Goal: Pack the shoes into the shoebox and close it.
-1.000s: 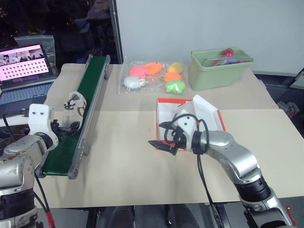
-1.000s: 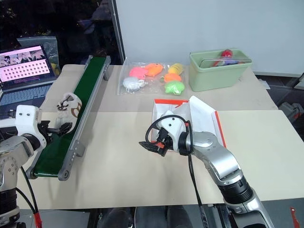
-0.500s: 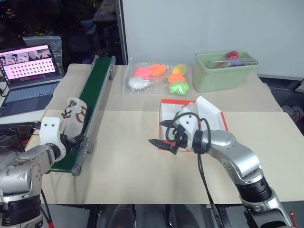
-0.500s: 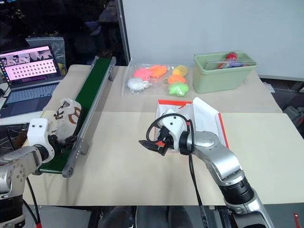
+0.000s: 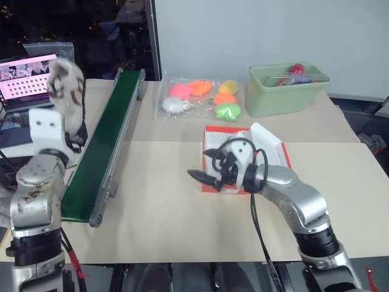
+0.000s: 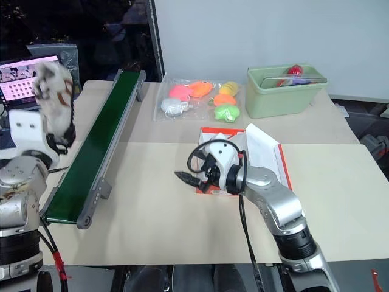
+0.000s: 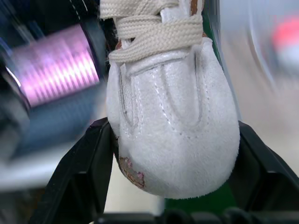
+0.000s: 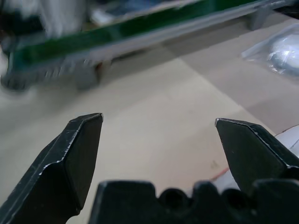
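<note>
My gripper will turn the orange-red shoebox (image 5: 212, 141) crooked when it pushes the shoe in, because the shoebox stands unbraced with open tabletop (image 5: 165, 185) around it.
My left gripper (image 5: 72, 119) is shut on an off-white shoe (image 5: 64, 82) with tan trim. It holds the shoe high at the far left, above and to the left of the green belt. In the left wrist view the shoe (image 7: 170, 126) sits toe-first between the black fingers (image 7: 88, 172). The orange-red shoebox (image 5: 226, 129) stands in the middle of the table with its white-lined lid (image 5: 269, 145) tipped up. My right gripper (image 5: 206, 171) hangs open and empty at the box's near left corner, pointing left; its fingers (image 8: 77, 154) are wide apart.
A long green conveyor belt (image 5: 104, 143) runs along the table's left side. A laptop (image 5: 24, 76) glows behind it. A clear bag of bright soft toys (image 5: 200, 97) and a pale green tub (image 5: 285, 91) lie at the back. Bare tabletop (image 5: 158, 213) lies near me.
My left gripper closed on the shoe on the belt and lifted it high, turning it upright. The right gripper stayed open near the box. The camera shifted a little.
</note>
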Controlling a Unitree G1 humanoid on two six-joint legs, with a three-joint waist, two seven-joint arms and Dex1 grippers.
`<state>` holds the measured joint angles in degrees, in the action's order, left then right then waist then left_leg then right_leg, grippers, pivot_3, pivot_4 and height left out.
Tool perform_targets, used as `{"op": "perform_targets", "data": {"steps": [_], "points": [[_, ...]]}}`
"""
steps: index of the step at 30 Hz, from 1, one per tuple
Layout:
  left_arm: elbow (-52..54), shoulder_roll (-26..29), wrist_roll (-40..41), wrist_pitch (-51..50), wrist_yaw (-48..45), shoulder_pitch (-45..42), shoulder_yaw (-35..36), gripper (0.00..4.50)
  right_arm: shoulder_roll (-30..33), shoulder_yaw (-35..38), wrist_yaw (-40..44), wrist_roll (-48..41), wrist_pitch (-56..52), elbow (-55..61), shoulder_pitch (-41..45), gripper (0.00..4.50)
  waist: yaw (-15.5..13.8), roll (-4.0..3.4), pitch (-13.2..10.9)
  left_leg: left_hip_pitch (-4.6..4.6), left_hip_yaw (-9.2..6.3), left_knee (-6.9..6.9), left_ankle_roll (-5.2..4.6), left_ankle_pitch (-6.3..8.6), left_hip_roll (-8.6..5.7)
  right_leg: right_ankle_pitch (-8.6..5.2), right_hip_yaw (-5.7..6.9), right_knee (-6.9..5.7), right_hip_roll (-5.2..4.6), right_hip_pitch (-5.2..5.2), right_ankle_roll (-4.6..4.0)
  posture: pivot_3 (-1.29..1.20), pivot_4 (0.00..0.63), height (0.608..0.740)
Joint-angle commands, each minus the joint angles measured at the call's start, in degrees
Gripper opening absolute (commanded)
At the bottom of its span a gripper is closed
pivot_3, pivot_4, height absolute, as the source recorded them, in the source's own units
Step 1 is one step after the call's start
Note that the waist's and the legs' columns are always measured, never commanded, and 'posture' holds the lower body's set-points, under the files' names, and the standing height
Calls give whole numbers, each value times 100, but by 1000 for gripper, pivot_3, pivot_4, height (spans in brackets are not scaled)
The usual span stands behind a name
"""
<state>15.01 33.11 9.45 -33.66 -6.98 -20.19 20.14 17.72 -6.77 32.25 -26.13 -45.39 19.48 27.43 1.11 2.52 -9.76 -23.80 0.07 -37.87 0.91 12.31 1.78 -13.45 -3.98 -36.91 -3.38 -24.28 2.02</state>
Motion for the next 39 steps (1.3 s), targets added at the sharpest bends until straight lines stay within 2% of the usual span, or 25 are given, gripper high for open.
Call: {"op": "perform_targets", "data": {"steps": [1,6,10,14,18,28,31,36,39], "points": [[345,-343,-118,362,29,-51,-462,2899,-561,875,-654,-617,-507,-389,500,4500,-12,0,0,-3,0,0,0,0,-2,1,0,-3,-2,-2,1,0,150,729],[603,-899,-36,360,-255,-53,-1307,2899,-1630,1948,-1678,-1583,-1187,-1157,1347,4500,-7,0,0,-4,-3,-1,0,-1,1,2,4,-11,3,-6,1,0,150,729],[880,-1569,250,378,-602,-153,-2137,2899,-2399,2164,-2101,-2173,-1775,-1820,1842,4500,16,-1,0,-12,-4,0,-1,0,4,2,5,-20,5,-8,1,0,150,729],[886,-1770,296,220,-718,-309,-2300,2899,-2486,2267,-2326,-2326,-1731,-2136,2046,4500,17,-1,0,-21,-7,0,-1,-1,0,3,9,-22,3,-10,1,0,150,729],[795,-1779,259,216,-891,-435,-2425,2899,-2457,2141,-2389,-2270,-1569,-2401,2098,4500,103,-2,-1,-20,-7,-1,-2,-1,1,2,9,-17,9,-14,2,0,150,729],[663,-1761,220,180,-1183,-499,-2585,2899,-2623,2567,-2856,-2771,-981,-2655,2330,4500,145,-2,-1,-27,-9,-1,-2,-1,1,2,9,-18,9,-14,2,0,150,729],[674,-1741,188,169,-1195,-478,-2597,2897,-2610,2604,-3024,-2923,-887,-2644,2281,3749,152,-3,-1,-26,-9,-1,-2,-1,2,2,9,-17,10,-16,2,0,150,729],[675,-1698,155,146,-1196,-476,-2570,2897,-2527,2513,-3115,-2967,-758,-2578,2216,2095,147,-3,-2,-26,-9,-1,-2,-1,2,2,9,-16,11,-16,3,0,150,729],[656,-1686,137,135,-1201,-471,-2577,2897,-2488,2440,-3094,-2958,-738,-2563,2212,1333,148,-4,-2,-27,-10,-1,-2,-1,2,1,9,-17,11,-16,3,0,150,729]]}}
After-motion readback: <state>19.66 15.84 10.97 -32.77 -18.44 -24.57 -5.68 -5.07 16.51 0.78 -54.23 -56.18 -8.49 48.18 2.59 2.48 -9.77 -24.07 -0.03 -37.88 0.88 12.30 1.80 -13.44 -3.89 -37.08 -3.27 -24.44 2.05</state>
